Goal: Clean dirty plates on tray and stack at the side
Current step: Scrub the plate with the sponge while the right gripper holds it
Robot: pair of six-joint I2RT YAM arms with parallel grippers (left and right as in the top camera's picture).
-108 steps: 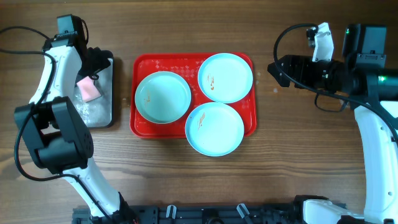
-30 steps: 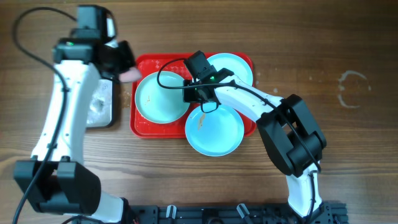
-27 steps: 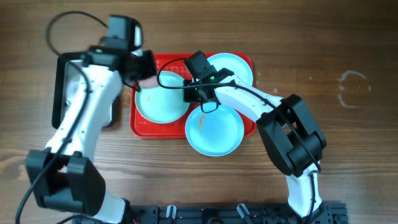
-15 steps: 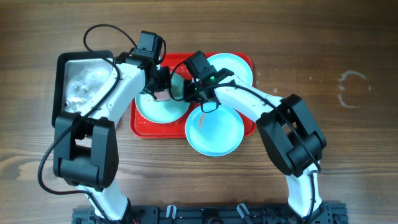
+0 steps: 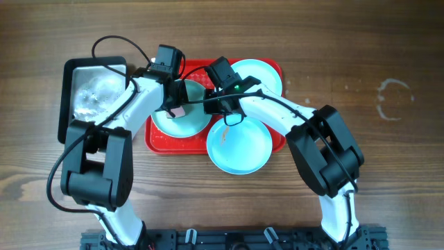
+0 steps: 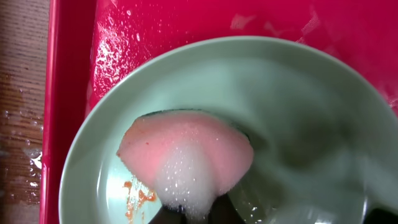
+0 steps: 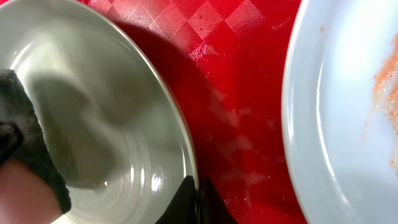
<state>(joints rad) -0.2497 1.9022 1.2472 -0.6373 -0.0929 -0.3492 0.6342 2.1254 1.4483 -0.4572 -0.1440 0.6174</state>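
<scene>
Orange-brown specks [image 6: 138,196] are on the plate behind the pink sponge, so the robot's left gripper should pull the sponge back over the specks [image 6: 142,200] and scrub there.
Three pale blue plates lie on the red tray [image 5: 155,139]: one at the left [image 5: 189,119], one at the top right [image 5: 262,78], one at the front [image 5: 239,147] overhanging the tray's edge. My left gripper [image 5: 174,108] is shut on a pink, foamy sponge [image 6: 186,155] pressed into the left plate [image 6: 298,118], beside orange-brown specks [image 6: 135,190]. My right gripper [image 7: 196,194] is shut on that same plate's right rim [image 7: 180,143]. The neighbouring plate [image 7: 336,112] shows orange specks near its edge.
A black-rimmed metal pan [image 5: 69,94] with foam and water in it stands left of the tray. The tray floor [image 7: 239,93] between the plates is wet. Bare wooden table [image 5: 388,139] lies to the right.
My left arm has swung from over the pan onto the left plate with the sponge, uncovering the pan. The right gripper has come down from the right onto the plate's rim.
</scene>
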